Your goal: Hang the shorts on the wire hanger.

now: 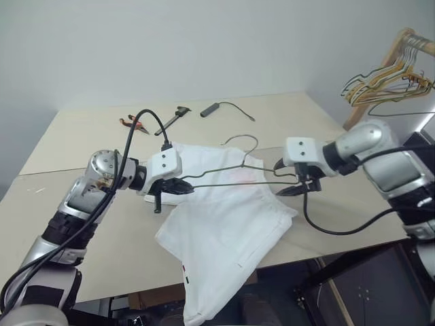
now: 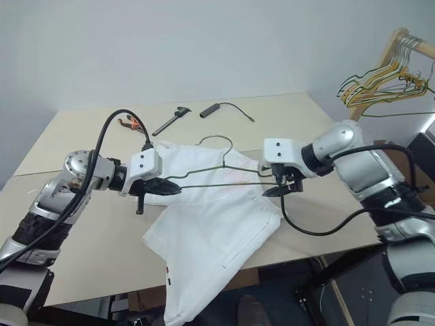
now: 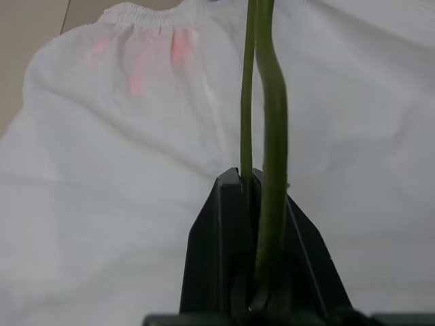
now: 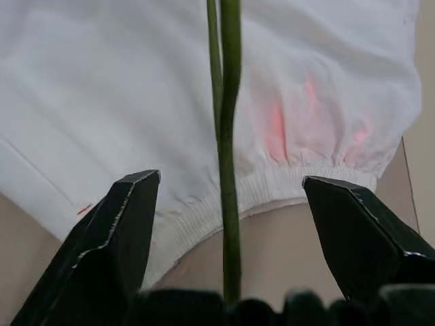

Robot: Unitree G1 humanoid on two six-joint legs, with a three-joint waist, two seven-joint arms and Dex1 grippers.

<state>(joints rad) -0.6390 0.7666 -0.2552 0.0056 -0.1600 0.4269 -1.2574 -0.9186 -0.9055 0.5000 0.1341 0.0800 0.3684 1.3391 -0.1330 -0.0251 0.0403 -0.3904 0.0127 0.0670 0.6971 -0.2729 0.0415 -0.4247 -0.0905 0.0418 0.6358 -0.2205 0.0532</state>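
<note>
The robot's left gripper holds the wire hanger, but the waistband opens toward the right gripper, so next the right gripper takes the hanger's loose end (image 4: 229, 210) and slides the opposite end in there.
The white shorts (image 1: 224, 217) lie spread on the table (image 1: 88, 238), with one leg drooping over the front edge. Just above them the thin dark green wire hanger (image 1: 242, 161) is held level, hook pointing to the far side. My left gripper (image 1: 183, 185) is shut on the wire hanger's left end; the wire (image 3: 272, 102) runs out between its closed fingers (image 3: 224, 224). My right gripper (image 1: 285, 178) is open at the hanger's right end. The wire (image 4: 228, 102) passes between its spread fingers (image 4: 129, 224) without touching either, above the elastic waistband (image 4: 272, 183).
Orange-handled pliers (image 1: 131, 123), a black tool (image 1: 173, 117) and a black stick with a cable (image 1: 211, 109) lie at the back of the table. A wooden rack with yellow and green hangers (image 1: 391, 75) stands at the far right.
</note>
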